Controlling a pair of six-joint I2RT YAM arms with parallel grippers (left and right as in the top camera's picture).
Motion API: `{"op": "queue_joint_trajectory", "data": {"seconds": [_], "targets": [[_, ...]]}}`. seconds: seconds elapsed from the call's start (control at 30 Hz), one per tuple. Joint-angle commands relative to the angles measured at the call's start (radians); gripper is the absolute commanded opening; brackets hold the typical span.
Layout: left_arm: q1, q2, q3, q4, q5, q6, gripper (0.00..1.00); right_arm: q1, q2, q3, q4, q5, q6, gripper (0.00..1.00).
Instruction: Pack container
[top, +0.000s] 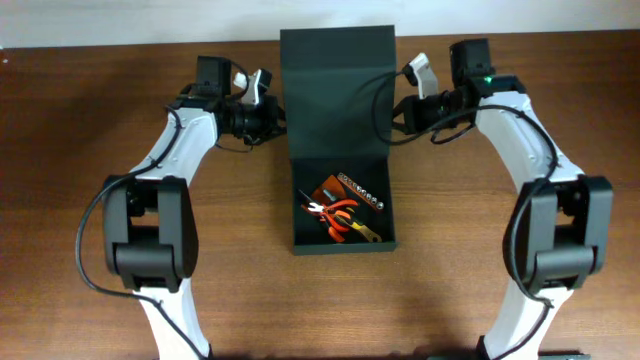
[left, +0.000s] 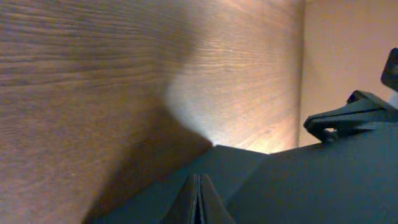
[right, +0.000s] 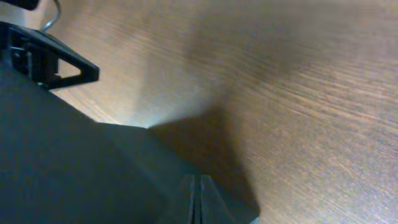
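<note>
The tools (top: 342, 214) are all inside the container's sides, so my right gripper should go on swinging the lid back toward my base until the lid falls shut by itself onto the front rim (top: 344, 243).
The dark green container (top: 340, 246) stands at the table's middle with its hinged flap lid (top: 337, 80) open and raised toward the back. Inside lie orange-handled pliers (top: 338, 212) and other hand tools. My left gripper (top: 278, 112) is at the lid's left edge and my right gripper (top: 397, 108) is at its right edge. In the left wrist view the fingers (left: 199, 190) are pressed together, tips against the green lid (left: 311, 186). In the right wrist view the fingers (right: 197, 190) are also together against the lid (right: 62, 162). Nothing shows between either pair of jaws.
The brown wooden table (top: 90, 110) surrounds the box. Each wrist view shows the opposite gripper across the lid: the right gripper (left: 348, 118) and the left gripper (right: 56, 62). The arm bases sit near the front edge, left (top: 150, 240) and right (top: 555, 235).
</note>
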Motion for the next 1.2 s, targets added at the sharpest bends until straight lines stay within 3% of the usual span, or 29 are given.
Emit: {"op": "queue_joint_trajectory", "data": {"seconds": [0.0,0.77,1.07,1.1,1.13,1.17], "targets": [[-0.001,-0.061,0.019,-0.016,0.026,0.040,0.02,0.013,-0.075,0.019,-0.016,-0.052,-0.015,0.04],[-0.001,-0.293,0.019,-0.429,0.005,0.269,0.02,0.013,-0.315,0.019,-0.486,0.130,-0.149,0.04],[-0.001,-0.342,0.019,-0.553,-0.123,0.322,0.02,0.013,-0.442,0.019,-0.538,0.208,-0.154,0.04],[-0.001,-0.350,0.019,-0.555,-0.127,0.331,0.17,0.013,-0.457,0.019,-0.539,0.208,-0.169,0.04],[-0.001,-0.358,0.019,-0.557,-0.127,0.341,0.40,0.013,-0.470,0.019,-0.538,0.208,-0.172,0.04],[-0.001,-0.367,0.019,-0.558,-0.134,0.341,0.79,0.013,-0.481,0.019,-0.538,0.208,-0.171,0.18]]}}
